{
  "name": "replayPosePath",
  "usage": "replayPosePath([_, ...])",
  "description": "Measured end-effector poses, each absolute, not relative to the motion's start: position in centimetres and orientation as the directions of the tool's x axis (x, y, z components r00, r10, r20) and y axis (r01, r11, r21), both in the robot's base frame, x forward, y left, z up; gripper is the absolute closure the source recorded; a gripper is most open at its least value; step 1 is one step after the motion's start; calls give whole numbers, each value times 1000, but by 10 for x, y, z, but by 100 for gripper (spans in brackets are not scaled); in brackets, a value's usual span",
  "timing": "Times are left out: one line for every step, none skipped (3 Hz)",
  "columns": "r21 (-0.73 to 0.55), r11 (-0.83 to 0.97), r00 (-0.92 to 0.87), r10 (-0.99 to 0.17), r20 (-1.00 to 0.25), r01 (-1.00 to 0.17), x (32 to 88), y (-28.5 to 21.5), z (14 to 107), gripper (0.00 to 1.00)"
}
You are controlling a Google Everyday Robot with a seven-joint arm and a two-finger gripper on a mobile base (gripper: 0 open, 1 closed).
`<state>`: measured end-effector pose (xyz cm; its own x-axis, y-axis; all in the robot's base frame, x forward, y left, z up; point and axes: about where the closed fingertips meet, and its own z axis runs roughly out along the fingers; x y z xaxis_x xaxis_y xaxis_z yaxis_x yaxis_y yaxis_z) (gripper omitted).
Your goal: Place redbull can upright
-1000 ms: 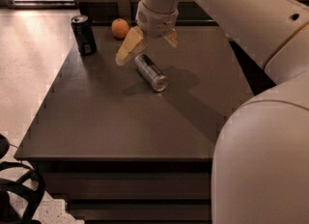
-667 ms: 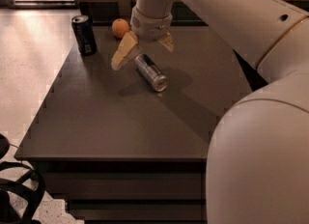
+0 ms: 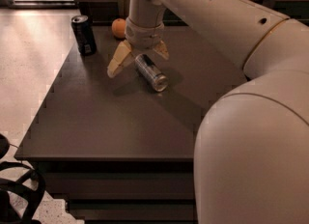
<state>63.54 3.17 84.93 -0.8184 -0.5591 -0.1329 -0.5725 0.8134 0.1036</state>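
Note:
I expect that when I lift and turn the can, its shiny end [image 3: 160,83] will swing down, because my spread fingers are on both sides of the redbull can's far end [image 3: 143,59].
The redbull can [image 3: 151,72], slim and silver with dark panels, lies on its side on the dark table [image 3: 96,121], its shiny end facing the front right. My gripper [image 3: 138,58] hangs over the can's far end with its two yellowish fingers [image 3: 119,60] spread open, one on each side of the can. It holds nothing.
A wider dark soda can [image 3: 84,35] stands upright at the table's back left corner. An orange [image 3: 119,28] sits at the back edge behind my gripper. The table's left edge drops to a light floor. My arm fills the right side of the view.
My gripper has shifted slightly left and lower over the can's far end. The can has not moved.

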Motion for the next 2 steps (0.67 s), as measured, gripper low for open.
replayPosePath([100, 816, -821, -558, -120, -569, 641, 31, 838, 0])
replayPosePath([69, 823, -825, -557, -98, -564, 649, 22, 824, 0])
